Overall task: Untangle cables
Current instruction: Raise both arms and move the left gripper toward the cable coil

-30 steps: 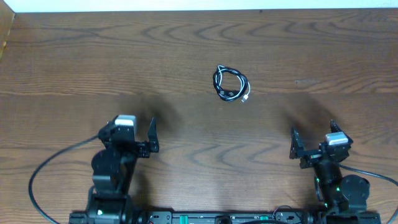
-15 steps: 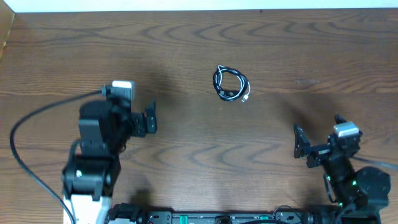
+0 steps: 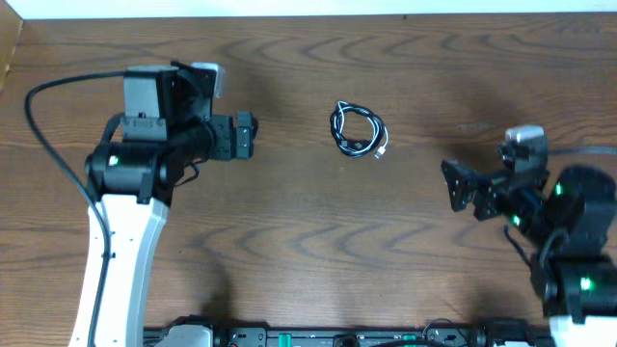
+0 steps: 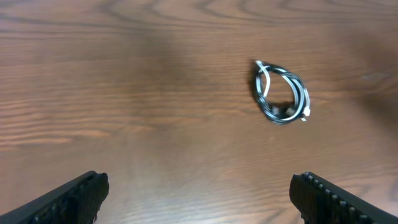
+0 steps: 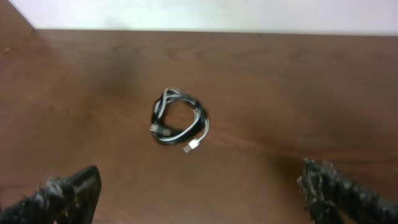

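The coil's nearest strands (image 3: 336, 125) lie free past clear wood (image 3: 294, 131) that leads from the left gripper's fingers to the coil, so the left gripper should go on moving toward those strands until its fingers straddle them.
The cables (image 3: 358, 131) lie as one small coil of black and white cords with a pale plug end, on the wooden table (image 3: 289, 222) just right of centre. They also show in the left wrist view (image 4: 281, 93) and the right wrist view (image 5: 179, 118). My left gripper (image 3: 247, 136) is open and empty, to the left of the coil and apart from it; its fingers frame bare wood in its own view (image 4: 199, 190). My right gripper (image 3: 452, 184) is open and empty, to the right and nearer than the coil, and shows in its own view (image 5: 199, 183).
A thick black robot wire (image 3: 39, 106) loops out at the left of the left arm. The table's far edge meets a white wall (image 3: 308, 8) at the back. A pale wooden edge (image 3: 8, 48) stands at the far left corner.
Both arms have lifted from near the front edge and reached further out over the table, the left one much more. The coil of cables has not moved.
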Controlling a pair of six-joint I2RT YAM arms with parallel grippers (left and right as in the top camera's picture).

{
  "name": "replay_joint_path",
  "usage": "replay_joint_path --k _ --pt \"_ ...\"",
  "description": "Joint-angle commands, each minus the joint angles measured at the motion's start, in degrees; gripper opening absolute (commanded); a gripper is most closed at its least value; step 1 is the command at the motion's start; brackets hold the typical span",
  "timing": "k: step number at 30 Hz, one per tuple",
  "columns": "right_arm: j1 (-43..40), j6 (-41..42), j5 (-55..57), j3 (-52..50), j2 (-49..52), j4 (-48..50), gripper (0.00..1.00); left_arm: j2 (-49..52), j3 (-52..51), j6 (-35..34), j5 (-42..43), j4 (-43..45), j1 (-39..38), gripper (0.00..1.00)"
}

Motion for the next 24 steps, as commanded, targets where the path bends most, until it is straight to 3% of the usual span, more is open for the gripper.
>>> replay_joint_path --k 1,8,13,16,21,24 --pt "0.3 1.0 -5.5 4.8 5.2 -2.5 0.99 1.6 1.3 -0.3 4.6 0.5 -0.2 0.98" --pt "0.3 1.1 -13.6 7.6 16.2 -3.8 0.99 2.8 1.3 -3.1 10.6 0.5 -0.2 0.98" --pt "0.4 2.3 -19.2 7.6 20.2 -4.9 0.99 5.7 1.3 -4.7 9.8 2.4 -2.3 0.93" --pt "0.3 1.8 -19.5 7.6 21.2 -4.2 0.99 9.4 1.9 -10.7 6.5 4.5 -4.8 0.91" --pt "0.3 1.5 -16.1 7.6 21.4 -3.0 0.84 18.5 8.0 -16.3 3.0 6.8 -9.8 0.82" --pt "0.3 3.3 -12.9 7.6 21.4 -3.1 0.83 25.4 14.1 -17.1 2.1 6.8 -12.1 0.8"
